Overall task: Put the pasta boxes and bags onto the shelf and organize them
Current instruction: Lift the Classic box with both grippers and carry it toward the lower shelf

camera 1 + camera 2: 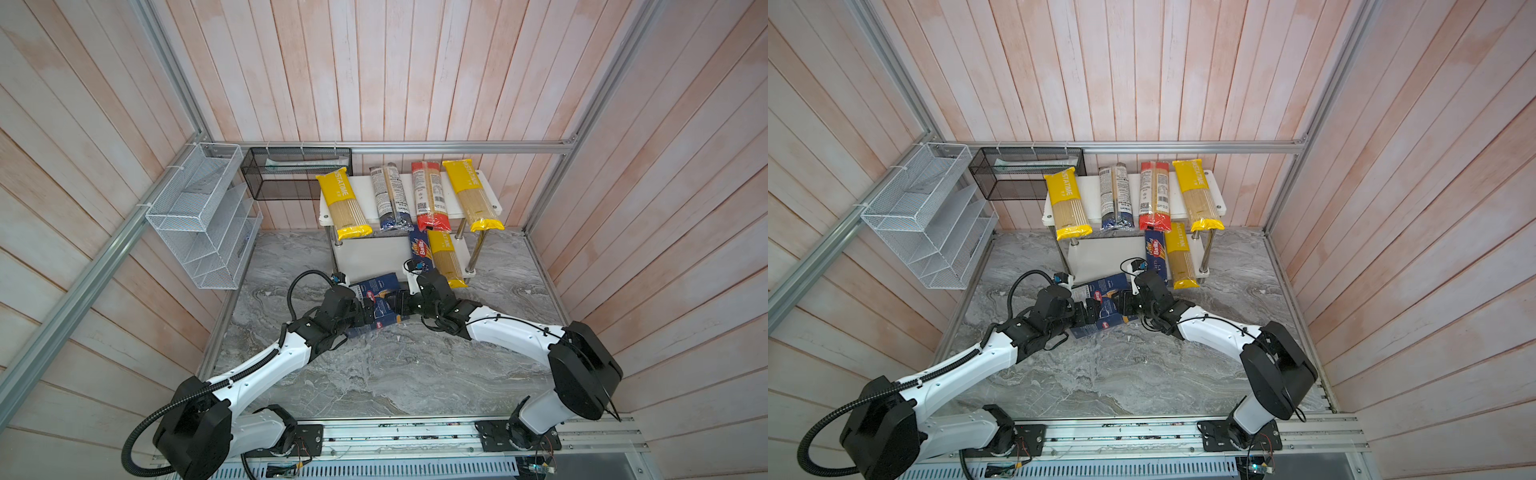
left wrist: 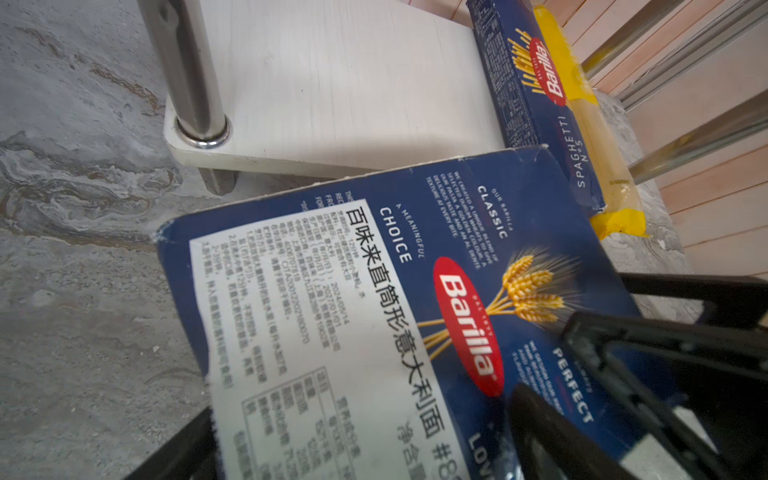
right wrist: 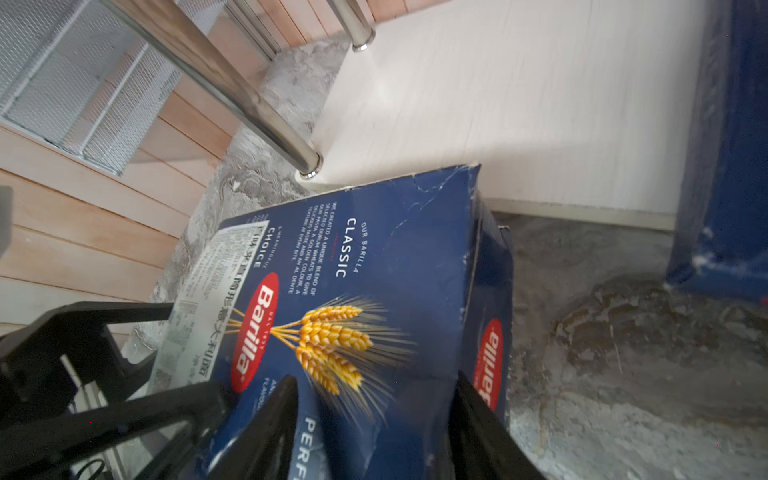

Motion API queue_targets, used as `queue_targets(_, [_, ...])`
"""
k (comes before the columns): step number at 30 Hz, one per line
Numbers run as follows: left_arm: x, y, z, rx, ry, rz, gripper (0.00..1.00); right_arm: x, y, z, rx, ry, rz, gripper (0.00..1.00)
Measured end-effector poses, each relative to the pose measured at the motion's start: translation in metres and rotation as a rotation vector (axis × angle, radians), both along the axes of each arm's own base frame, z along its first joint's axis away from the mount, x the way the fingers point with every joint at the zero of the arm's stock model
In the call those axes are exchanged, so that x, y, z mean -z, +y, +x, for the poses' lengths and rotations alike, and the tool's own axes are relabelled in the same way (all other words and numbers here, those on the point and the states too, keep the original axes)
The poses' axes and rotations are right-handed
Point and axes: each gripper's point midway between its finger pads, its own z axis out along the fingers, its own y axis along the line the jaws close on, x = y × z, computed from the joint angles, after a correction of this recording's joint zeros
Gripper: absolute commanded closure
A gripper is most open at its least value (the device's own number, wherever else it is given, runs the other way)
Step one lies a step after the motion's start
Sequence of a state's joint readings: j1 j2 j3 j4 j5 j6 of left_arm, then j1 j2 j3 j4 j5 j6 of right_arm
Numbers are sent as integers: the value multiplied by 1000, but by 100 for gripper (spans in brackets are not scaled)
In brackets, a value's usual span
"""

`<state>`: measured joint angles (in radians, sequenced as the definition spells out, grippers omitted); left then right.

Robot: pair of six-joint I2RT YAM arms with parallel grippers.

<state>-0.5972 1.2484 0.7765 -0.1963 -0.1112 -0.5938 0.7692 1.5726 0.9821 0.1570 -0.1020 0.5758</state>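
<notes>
Both of the robot's grippers should lift the wide Barilla box clear before they set it beside the spaghetti box (image 1: 385, 256), because the wide Barilla box sits low at the lower board's front edge (image 3: 572, 214).
The wide dark blue Barilla box (image 1: 372, 284) (image 1: 1100, 286) (image 2: 374, 291) (image 3: 374, 270) sits tilted just in front of the shelf (image 1: 365, 187) (image 1: 1090, 187). Its far edge is at the front of the lower board (image 2: 332, 83) (image 3: 498, 104). My left gripper (image 1: 370, 313) (image 1: 1090, 311) (image 2: 365, 415) is shut on its left side and my right gripper (image 1: 399, 305) (image 1: 1121, 301) (image 3: 376, 378) on its right corner. The narrow spaghetti box (image 1: 419, 249) (image 2: 536, 104) and a yellow bag (image 1: 446, 257) lie on the lower board. On the top board lie two yellow bags (image 1: 343, 203) (image 1: 471, 195), a dark blue bag (image 1: 390, 199) and a red bag (image 1: 430, 195).
A white wire rack (image 1: 203, 220) hangs on the left wall and a black mesh basket (image 1: 291, 174) sits behind the shelf's left end. A chrome post (image 2: 187, 70) stands at the lower board's near left corner. The grey marble table (image 1: 374, 374) stretches toward the arm bases.
</notes>
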Motion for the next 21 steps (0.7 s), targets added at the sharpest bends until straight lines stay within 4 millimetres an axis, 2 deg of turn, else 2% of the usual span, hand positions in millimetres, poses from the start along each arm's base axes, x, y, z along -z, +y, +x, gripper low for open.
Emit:
queue_targets(10, [-23, -11, 41, 11, -56, -33, 0, -32, -11, 31, 61, -73, 67, 45])
queue_targets(15, [-30, -11, 52, 13, -73, -60, 0, -44, -12, 39, 69, -99, 93, 45])
queue_targets(21, [-30, -3, 64, 2, -72, -72, 0, -37, -7, 46, 59, -94, 100, 45])
